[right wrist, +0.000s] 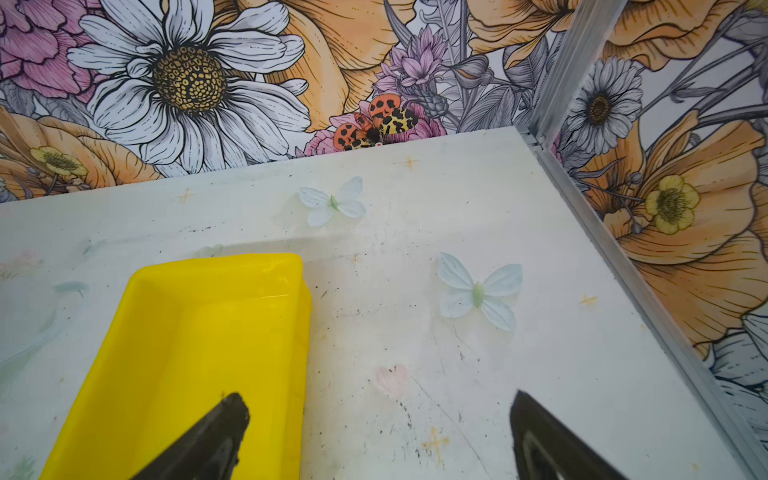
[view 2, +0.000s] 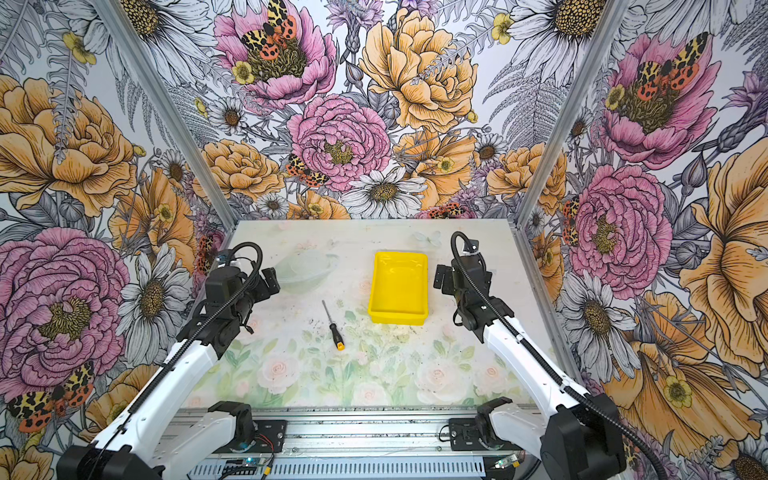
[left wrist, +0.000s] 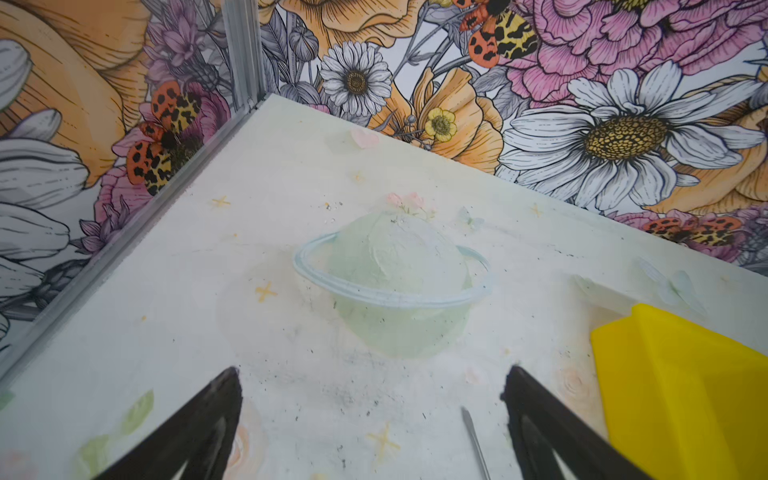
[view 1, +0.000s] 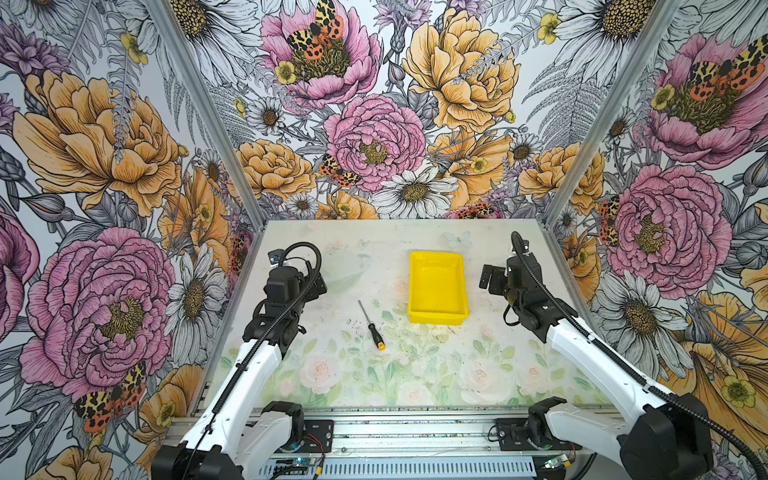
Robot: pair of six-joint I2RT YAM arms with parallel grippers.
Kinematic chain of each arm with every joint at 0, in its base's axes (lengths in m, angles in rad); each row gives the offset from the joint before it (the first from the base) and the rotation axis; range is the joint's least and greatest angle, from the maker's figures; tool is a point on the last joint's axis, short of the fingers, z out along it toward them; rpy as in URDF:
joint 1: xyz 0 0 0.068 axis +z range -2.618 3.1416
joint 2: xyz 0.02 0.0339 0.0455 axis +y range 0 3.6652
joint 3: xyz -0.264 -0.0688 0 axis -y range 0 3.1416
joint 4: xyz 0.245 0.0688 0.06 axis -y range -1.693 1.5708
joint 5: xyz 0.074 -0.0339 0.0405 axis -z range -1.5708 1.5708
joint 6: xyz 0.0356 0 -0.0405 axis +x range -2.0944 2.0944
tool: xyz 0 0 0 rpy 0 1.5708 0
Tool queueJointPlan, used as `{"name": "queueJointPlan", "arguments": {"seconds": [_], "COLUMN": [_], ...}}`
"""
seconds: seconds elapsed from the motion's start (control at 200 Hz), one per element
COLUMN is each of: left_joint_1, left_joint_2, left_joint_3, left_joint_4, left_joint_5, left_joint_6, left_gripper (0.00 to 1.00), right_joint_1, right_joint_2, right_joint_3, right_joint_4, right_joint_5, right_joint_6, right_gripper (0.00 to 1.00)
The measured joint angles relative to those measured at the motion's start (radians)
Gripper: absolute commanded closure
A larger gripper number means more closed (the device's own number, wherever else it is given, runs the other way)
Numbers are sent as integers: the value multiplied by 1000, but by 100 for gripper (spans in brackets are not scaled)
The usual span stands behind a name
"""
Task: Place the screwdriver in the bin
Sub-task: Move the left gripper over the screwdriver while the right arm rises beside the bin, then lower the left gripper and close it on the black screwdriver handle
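Note:
The screwdriver's handle lies clear of the bin's side, so my left gripper keeps going toward the handle with open fingers and closes across it.
The screwdriver lies flat on the table left of the bin, with its metal shaft pointing to the back and its yellow-orange cap to the front. The yellow bin stands empty just right of centre. My left gripper hovers open to the left of the screwdriver. In the left wrist view only the shaft tip shows, beside one finger of the left gripper. My right gripper stands open and empty just right of the bin, with one finger over its edge in the right wrist view.
Floral walls with aluminium corner posts close in the table on the left, back and right. A metal rail with both arm bases runs along the front edge. The planet, roses and butterflies on the table are only printed.

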Motion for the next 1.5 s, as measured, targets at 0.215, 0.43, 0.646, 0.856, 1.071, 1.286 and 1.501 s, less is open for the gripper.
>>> {"name": "queueJointPlan", "arguments": {"seconds": [0.215,0.43,0.646,0.856,1.071,1.286,1.501], "left_joint_1": [-110,-221,-326,-418,-502,-563,-596], "left_joint_2": [-3,84,260,398,517,629,705], "left_joint_3": [53,80,87,119,180,229,261], "left_joint_4": [-210,-309,-340,-356,-354,-357,-354], "left_joint_5": [-5,57,150,155,134,107,98], "left_joint_6": [-191,-346,-422,-462,-496,-529,-547], "left_gripper": [1,1,1,1,5,12,21], "right_joint_1": [11,40,61,63,63,63,63], "right_joint_2": [61,111,106,87,80,43,35], "right_joint_3": [74,104,106,106,105,90,56], "right_joint_4": [-110,-184,-217,-234,-238,-237,-237], "right_joint_5": [-158,-280,-301,-332,-370,-389,-424], "right_joint_6": [3,-12,-60,-104,-122,-130,-143], "right_gripper": [1,0,1,1,0,1,1]}}
